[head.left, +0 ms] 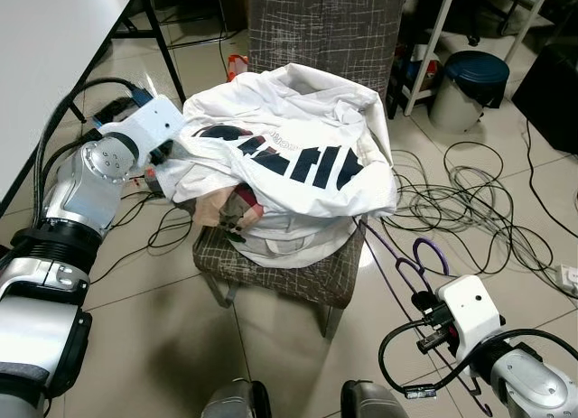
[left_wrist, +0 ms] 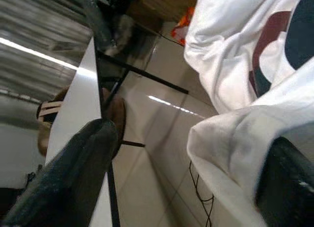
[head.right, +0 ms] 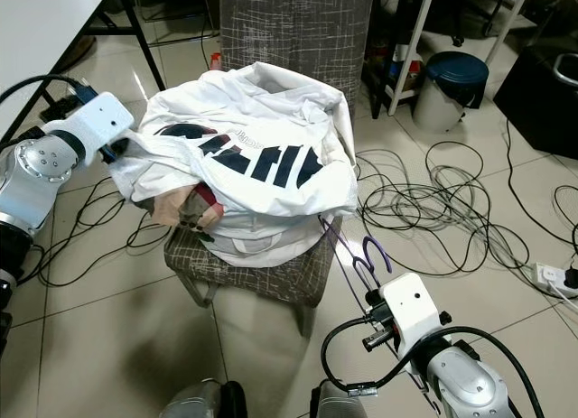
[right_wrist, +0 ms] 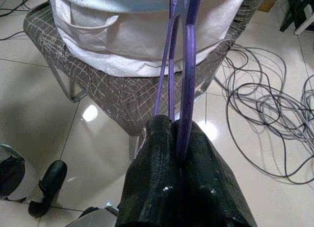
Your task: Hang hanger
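My gripper will uncover a basket of other clothes when it lifts the white shirt (head.left: 284,154), because a round white rim (head.left: 348,82) curves up behind the shirt.
A purple hanger (head.left: 397,255) slants from in front of the clothes pile down through my right gripper (right_wrist: 179,138), which is shut on its shoulder near the hook, beside the chair's front right corner. Its hook (head.left: 432,254) curls up just above that gripper. A white shirt with dark lettering (head.left: 289,156) lies heaped over other clothes on the grey patterned chair (head.left: 271,269). My left gripper (left_wrist: 196,138) is at the left edge of the pile, open, fingers wide apart, with a fold of the white shirt (left_wrist: 230,134) lying between them against one finger.
Tangled black cables (head.left: 470,201) cover the floor right of the chair. A grey bin with a dark lid (head.left: 470,88) stands at the back right by a white frame. A white table (head.left: 54,48) with black legs is on the left. A power strip (head.left: 569,275) lies far right.
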`<state>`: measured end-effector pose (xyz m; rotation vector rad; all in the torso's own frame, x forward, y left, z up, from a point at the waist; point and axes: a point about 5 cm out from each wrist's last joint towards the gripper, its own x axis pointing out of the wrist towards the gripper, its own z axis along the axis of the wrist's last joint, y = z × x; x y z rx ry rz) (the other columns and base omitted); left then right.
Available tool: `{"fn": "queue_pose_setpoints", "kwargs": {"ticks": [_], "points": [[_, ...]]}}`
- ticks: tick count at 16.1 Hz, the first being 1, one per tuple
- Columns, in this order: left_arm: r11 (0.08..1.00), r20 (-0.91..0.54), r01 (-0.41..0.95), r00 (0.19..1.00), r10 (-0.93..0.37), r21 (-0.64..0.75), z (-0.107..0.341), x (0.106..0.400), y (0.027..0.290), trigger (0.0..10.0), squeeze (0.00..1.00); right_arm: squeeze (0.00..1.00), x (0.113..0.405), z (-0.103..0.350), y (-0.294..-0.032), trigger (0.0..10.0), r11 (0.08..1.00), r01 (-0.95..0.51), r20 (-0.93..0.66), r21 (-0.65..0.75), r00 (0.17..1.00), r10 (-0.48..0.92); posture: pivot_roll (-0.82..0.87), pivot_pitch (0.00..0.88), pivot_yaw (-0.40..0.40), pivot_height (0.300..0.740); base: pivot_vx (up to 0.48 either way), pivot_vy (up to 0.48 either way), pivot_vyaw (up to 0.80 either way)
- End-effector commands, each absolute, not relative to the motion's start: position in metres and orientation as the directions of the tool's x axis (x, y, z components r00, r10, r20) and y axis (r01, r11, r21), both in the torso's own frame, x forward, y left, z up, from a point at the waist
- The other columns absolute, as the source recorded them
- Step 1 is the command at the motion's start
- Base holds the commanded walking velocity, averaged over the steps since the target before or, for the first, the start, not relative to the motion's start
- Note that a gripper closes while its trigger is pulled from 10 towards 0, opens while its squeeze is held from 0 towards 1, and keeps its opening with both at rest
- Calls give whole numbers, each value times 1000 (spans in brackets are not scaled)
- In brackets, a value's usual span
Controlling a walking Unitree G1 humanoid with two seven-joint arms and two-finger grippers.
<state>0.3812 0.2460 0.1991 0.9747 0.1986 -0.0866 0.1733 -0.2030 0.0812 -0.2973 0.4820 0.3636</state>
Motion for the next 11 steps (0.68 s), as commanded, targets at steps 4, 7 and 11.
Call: {"fn": "queue_pose_setpoints", "kwargs": {"ticks": [4, 7, 11], "points": [[581, -127, 106, 992, -5, 807, 204, 378, 237, 0, 0, 0, 172, 83, -204, 10000, 896, -395, -484, -202, 836, 259, -169, 97, 91, 740, 0, 0, 0], [601, -126, 119, 992, -31, 791, 200, 376, 229, 0, 0, 0, 173, 84, -204, 10000, 899, -389, -479, -201, 840, 256, -171, 101, 91, 740, 0, 0, 0], [609, -144, 150, 988, -59, 779, 194, 371, 222, 0, 0, 0, 178, 95, -208, 10000, 934, -318, -406, -165, 885, 229, -170, 102, 91, 740, 0, 0, 0]]}}
